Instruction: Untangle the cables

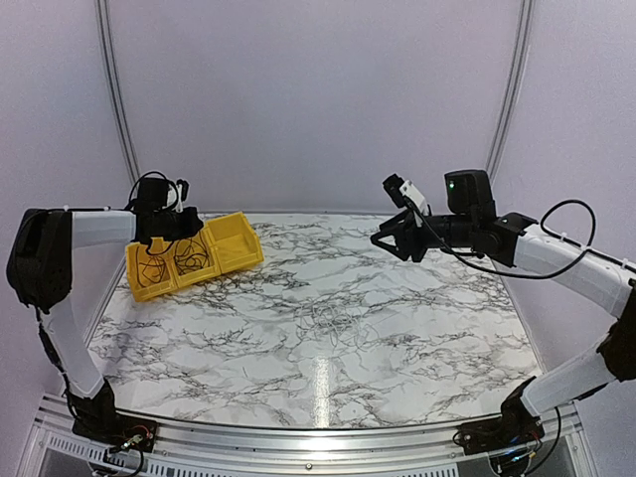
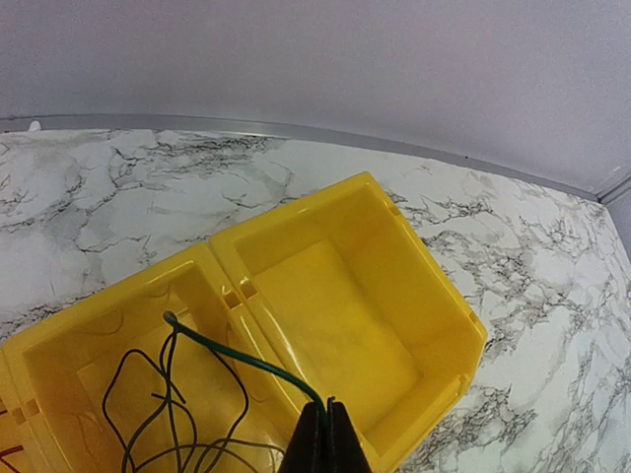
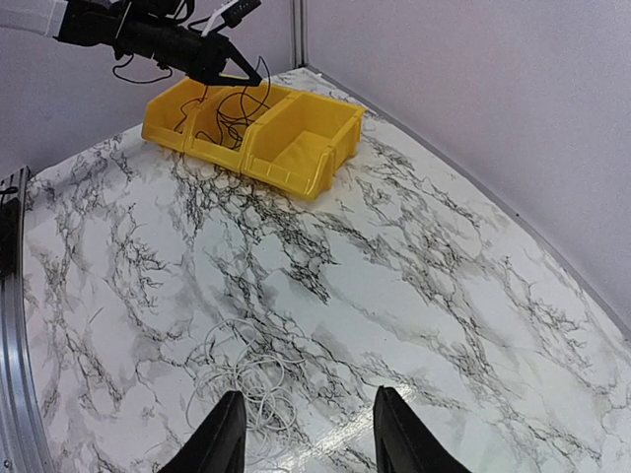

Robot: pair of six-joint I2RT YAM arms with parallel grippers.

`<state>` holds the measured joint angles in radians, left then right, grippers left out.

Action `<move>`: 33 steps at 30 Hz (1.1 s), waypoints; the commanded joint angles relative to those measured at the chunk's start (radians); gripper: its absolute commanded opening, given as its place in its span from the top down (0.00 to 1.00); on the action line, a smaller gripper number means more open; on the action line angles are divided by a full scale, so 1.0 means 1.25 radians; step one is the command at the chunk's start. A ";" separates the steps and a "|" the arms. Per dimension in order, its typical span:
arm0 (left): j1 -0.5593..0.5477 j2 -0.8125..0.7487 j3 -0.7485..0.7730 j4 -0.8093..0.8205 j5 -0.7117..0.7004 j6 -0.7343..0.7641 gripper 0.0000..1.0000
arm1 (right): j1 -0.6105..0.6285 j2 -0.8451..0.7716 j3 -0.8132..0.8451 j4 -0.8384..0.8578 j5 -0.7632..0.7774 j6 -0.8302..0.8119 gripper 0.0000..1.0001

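My left gripper should go on lowering the gripped end of the greenish cable (image 2: 240,355), which already trails into the middle compartment (image 1: 192,258), until that end sits inside the compartment's sides before it lets go.
In the left wrist view my left gripper (image 2: 328,408) is shut on one end of a thin greenish cable (image 2: 237,359). That cable runs down into the middle compartment of a yellow bin (image 2: 434,296), where thin black cables (image 2: 163,414) lie in loose loops. The bin's right compartment holds nothing. A pale cable tangle (image 3: 246,379) lies on the marble table just ahead of my right gripper (image 3: 308,436), which hangs open above it with nothing between its fingers. From above, the left gripper (image 1: 197,229) sits over the bin (image 1: 244,260), the right gripper (image 1: 391,248) is raised just right of centre, and the pale tangle (image 1: 333,328) is mid-table.
The yellow bin (image 3: 301,163) has three compartments and stands at the far left of the marble table (image 1: 417,328). Pale walls with metal corner posts (image 1: 507,99) close in the back and sides. A metal rail (image 1: 298,437) runs along the near edge.
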<state>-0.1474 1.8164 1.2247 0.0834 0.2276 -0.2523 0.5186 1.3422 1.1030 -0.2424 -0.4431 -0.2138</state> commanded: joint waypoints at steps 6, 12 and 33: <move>0.004 -0.026 0.025 -0.209 -0.078 0.034 1.00 | -0.006 -0.012 -0.004 0.017 -0.006 0.003 0.55; 0.004 0.045 0.087 -0.292 -0.091 0.025 1.00 | -0.005 -0.008 -0.004 0.019 -0.009 0.004 0.55; 0.004 0.107 0.204 -0.372 -0.086 0.011 0.82 | -0.006 -0.038 -0.038 0.019 -0.005 0.001 0.55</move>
<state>-0.1474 1.9839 1.4319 -0.3096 0.1303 -0.2348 0.5175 1.3273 1.0618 -0.2394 -0.4435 -0.2134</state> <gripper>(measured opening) 0.131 0.451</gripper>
